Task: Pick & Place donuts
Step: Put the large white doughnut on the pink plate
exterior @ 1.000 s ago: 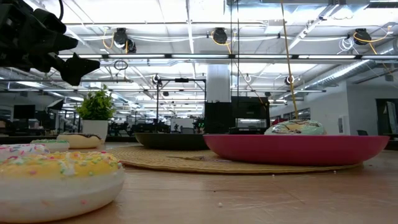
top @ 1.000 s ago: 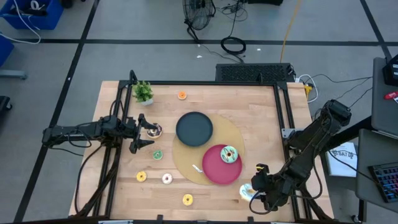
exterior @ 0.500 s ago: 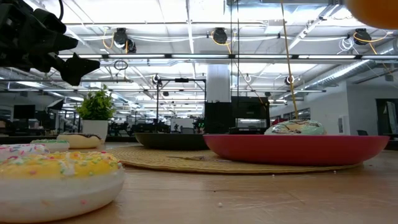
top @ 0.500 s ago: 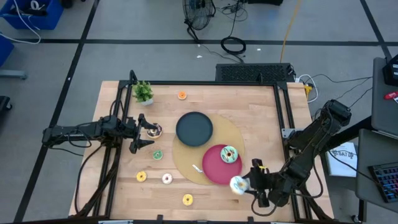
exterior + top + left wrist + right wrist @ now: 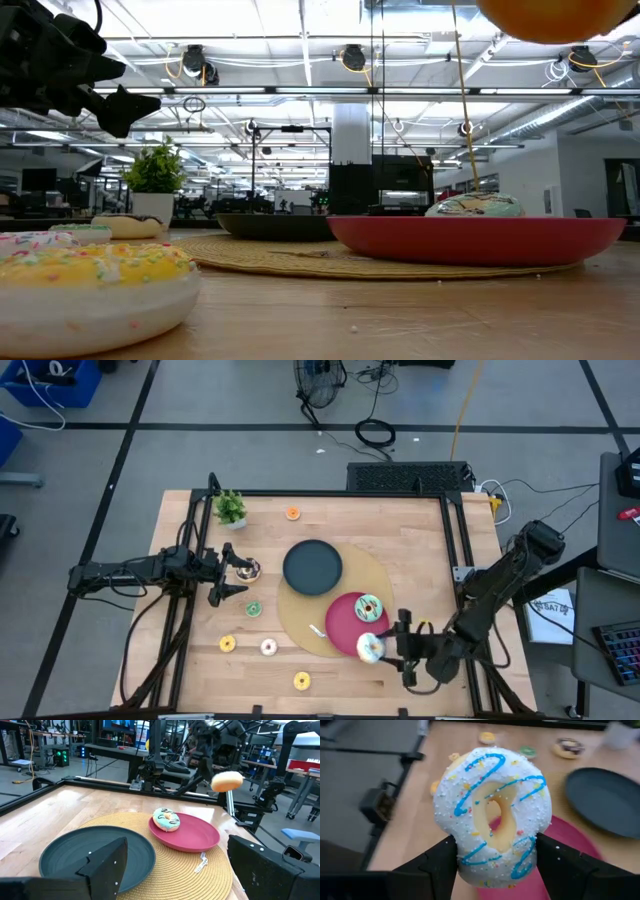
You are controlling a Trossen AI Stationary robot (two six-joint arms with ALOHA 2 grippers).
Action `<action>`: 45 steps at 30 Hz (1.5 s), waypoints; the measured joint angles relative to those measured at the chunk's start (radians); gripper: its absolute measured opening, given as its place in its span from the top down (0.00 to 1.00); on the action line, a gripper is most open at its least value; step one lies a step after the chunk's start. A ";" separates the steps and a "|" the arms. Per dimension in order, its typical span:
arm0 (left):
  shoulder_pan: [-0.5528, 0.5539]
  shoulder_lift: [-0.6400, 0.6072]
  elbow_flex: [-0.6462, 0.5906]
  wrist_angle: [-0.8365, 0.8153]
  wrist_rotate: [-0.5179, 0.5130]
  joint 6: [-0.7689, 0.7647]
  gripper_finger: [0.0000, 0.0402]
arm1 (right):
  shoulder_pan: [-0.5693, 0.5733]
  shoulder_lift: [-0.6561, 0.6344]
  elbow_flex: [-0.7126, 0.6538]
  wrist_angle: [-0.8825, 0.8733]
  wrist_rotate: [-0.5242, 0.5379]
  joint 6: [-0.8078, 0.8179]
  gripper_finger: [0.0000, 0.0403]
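My right gripper has the white donut hanging over the red plate's near rim [image 5: 368, 650]. It should move the donut inward to the open space [image 5: 352, 628] beside the mint-green donut before it lowers it.
My right gripper [image 5: 388, 649] is shut on a white donut with blue icing lines [image 5: 492, 815], which is in the air over the near rim of the red plate [image 5: 345, 635]. A mint-green donut [image 5: 368, 607] lies flat on that plate. My left gripper [image 5: 225, 576] is open and waits at the table's left, beside a chocolate donut [image 5: 246, 570]. Small donuts lie flat on the wood: orange [image 5: 292, 513], green [image 5: 253, 609], yellow [image 5: 227, 644], pink [image 5: 268, 647] and another yellow [image 5: 301, 681]. My right gripper pinches the white donut between its two fingers [image 5: 445, 862], one on each side of the outer rim [image 5: 451, 832]. The fingers come slanting down from the table's right. The donut is lifted clear, iced face up, with its tan underside [image 5: 555, 15] showing from table height.
The black plate [image 5: 312, 566] and the red plate sit on a round woven mat [image 5: 375, 575]. A small potted plant [image 5: 230, 508] stands at the far-left corner. Dark frame rails run along the table's left and right edges. Bare wood lies near the table's near-right corner.
My right gripper has carried the white donut from the table's near-right corner toward the left, up to the red plate's near rim. At table height the donut has come into sight high up and moved left. The left arm has kept still.
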 joint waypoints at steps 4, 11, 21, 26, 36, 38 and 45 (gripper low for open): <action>0.000 0.000 0.000 0.000 0.000 0.000 0.17 | -0.051 0.000 -0.089 0.176 -0.098 -0.051 0.42; 0.000 0.000 0.000 0.000 0.000 0.000 0.17 | -0.130 0.000 -0.149 0.185 -0.124 -0.087 0.42; 0.000 0.000 0.000 0.000 0.000 0.000 0.17 | -0.185 0.000 -0.211 0.179 -0.126 -0.100 0.42; 0.000 0.000 0.000 0.000 0.000 0.000 0.16 | -0.184 0.000 -0.236 0.183 -0.128 -0.073 0.42; 0.000 0.000 0.000 0.000 0.000 0.000 0.17 | -0.182 -0.001 -0.257 0.186 -0.128 -0.046 0.42; 0.000 0.000 0.000 0.000 0.000 0.000 0.17 | -0.182 0.000 -0.257 0.211 -0.128 -0.047 0.42; 0.000 0.000 0.000 0.000 0.000 0.000 0.17 | -0.184 0.000 -0.257 0.460 -0.256 -0.172 0.42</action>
